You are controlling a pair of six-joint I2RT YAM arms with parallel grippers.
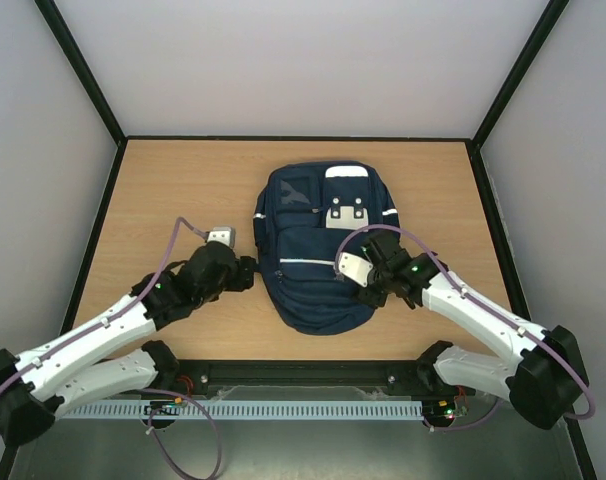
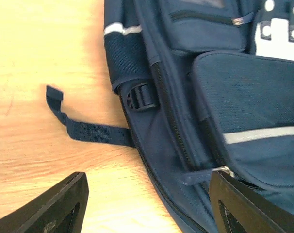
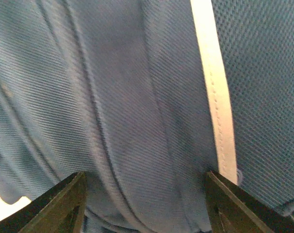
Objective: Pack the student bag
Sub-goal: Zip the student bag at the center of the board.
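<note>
I should hold the fabric [image 2: 261,136] by the white stripe with my right gripper before my left gripper pulls, because the zipper pull [image 2: 203,175] is on the loose edge of the front pocket.
The student bag [image 1: 315,255] is a navy-blue backpack with white stripes, lying flat in the middle of the table. My left gripper [image 1: 247,276] is open at the bag's left edge. In the left wrist view [image 2: 154,213] one finger is over the wood and the other is over the bag [image 2: 244,97], next to a zipper pull [image 2: 220,171]. My right gripper [image 1: 369,292] is open over the bag's lower right front. In the right wrist view [image 3: 147,213] its jaws stand wide apart, very close to the blue fabric [image 3: 127,97] beside a white stripe [image 3: 212,92].
A loose dark strap [image 2: 89,130] lies on the wooden table [image 1: 173,190] left of the bag, below a black buckle [image 2: 141,96]. Grey walls with black frame posts [image 1: 83,70] enclose the table on three sides.
</note>
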